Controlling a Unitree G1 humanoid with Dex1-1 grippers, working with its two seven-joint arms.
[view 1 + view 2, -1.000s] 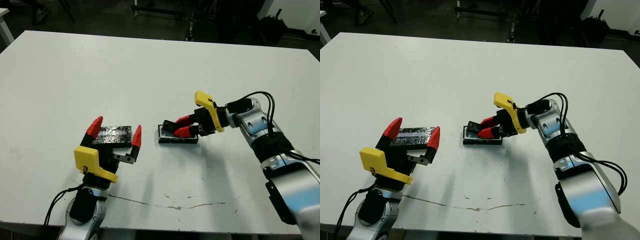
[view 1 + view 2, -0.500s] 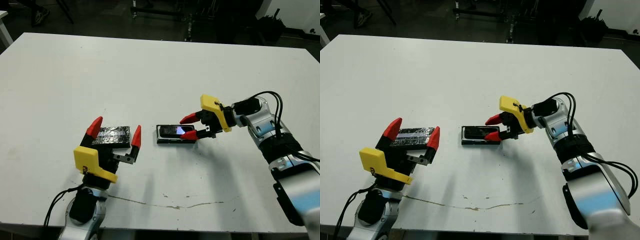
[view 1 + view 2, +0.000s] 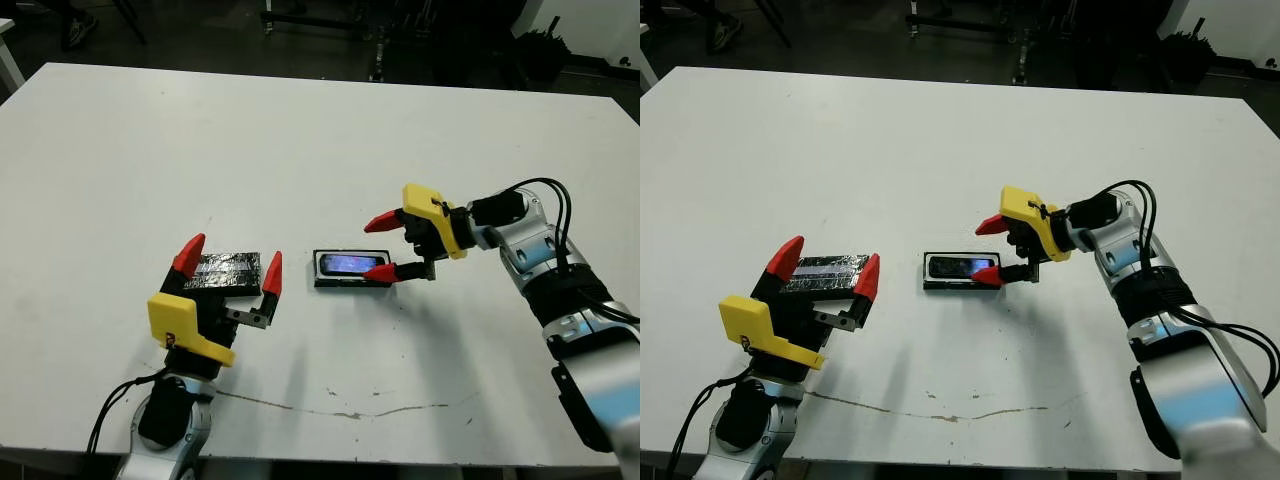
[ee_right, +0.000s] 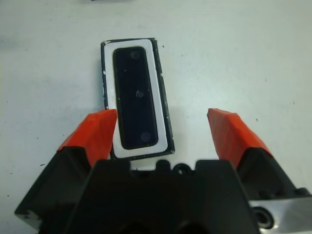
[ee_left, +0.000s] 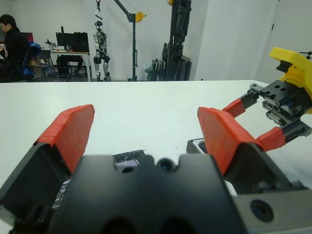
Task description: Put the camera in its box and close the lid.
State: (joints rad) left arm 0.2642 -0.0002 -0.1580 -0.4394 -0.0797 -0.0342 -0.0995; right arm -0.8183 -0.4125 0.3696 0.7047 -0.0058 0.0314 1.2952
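The lid (image 3: 226, 273) will come to rest level and cover the whole box when I lower it, since the camera (image 3: 350, 264) lies flat within the box's rim.
The box (image 3: 323, 281), a shallow black tray with white lining, lies at the table's middle. The camera (image 4: 136, 97), a flat black bar, lies flat inside the box (image 4: 108, 92). My right gripper (image 3: 381, 247) stands open just right of the box, its lower fingertip at the box's right end and nothing between the fingers. The lid (image 3: 222, 270), a black slab with a crinkly shiny top, lies flat on the table left of the box. My left gripper (image 3: 230, 262) is open on the near side of the lid, its fingertips either side of it.
A thin dark scratch (image 3: 330, 410) runs along the table near its front edge. Beyond the far edge stand dark equipment and stands (image 3: 400, 40). A person (image 5: 12, 44) sits far off in the left wrist view.
My right gripper has opened and drawn back to the right, leaving the camera lying in the box. The left gripper and the lid have not moved.
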